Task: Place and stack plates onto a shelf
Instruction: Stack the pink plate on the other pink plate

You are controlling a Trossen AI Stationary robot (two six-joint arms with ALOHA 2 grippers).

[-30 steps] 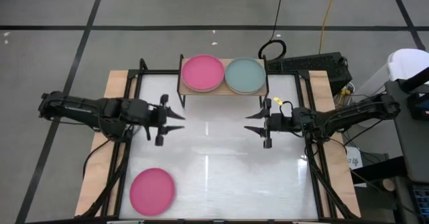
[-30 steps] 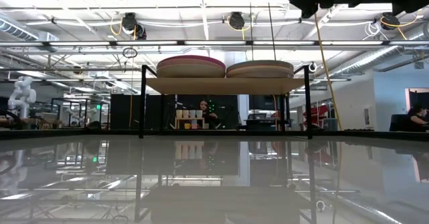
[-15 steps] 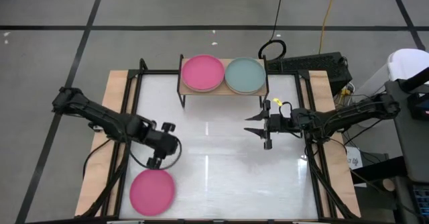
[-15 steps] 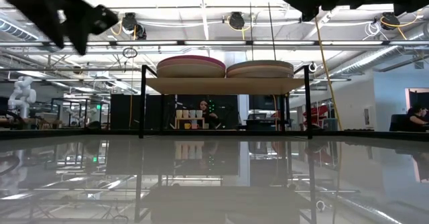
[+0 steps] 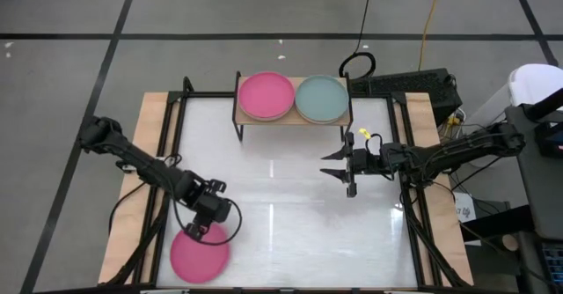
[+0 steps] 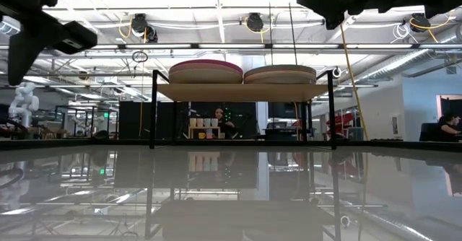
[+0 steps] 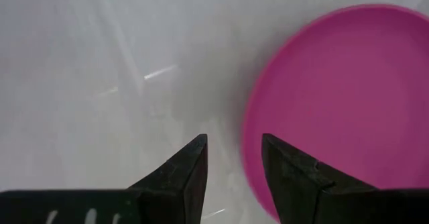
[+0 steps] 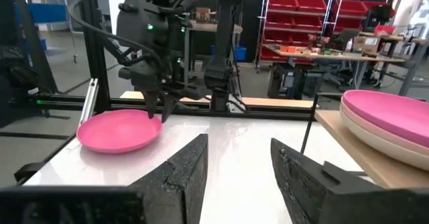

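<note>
The magenta-topped stack [image 5: 266, 96] has the same round, shallow rim, so I expect the lone magenta plate [image 5: 200, 257] to fit down into that stack when the robot lowers the plate.
A lone magenta plate [image 5: 200, 252] lies flat on the white table near its near-left corner; it also shows in the left wrist view [image 7: 335, 103] and the right wrist view [image 8: 119, 131]. My left gripper [image 5: 199, 231] [image 7: 233, 153] is open and points down over the plate's far rim, one finger on each side of it, just above it. The shelf [image 5: 293, 116] stands at the far edge, carrying a magenta-topped stack [image 5: 266, 96] and a teal-topped stack [image 5: 321, 99]. My right gripper [image 5: 337, 164] [image 8: 238, 150] hovers open right of the table's centre.
Black frame rails run along the table's left and right sides [image 5: 167, 153]. The white table surface [image 5: 281, 232] lies between the lone plate and the shelf. In the low view the shelf [image 6: 242, 91] stands on thin black legs with open room beneath.
My left gripper has swung from the table's middle-left toward the near edge, tipped from level to pointing down, and come down over the lone magenta plate's far rim. The plate has not moved.
</note>
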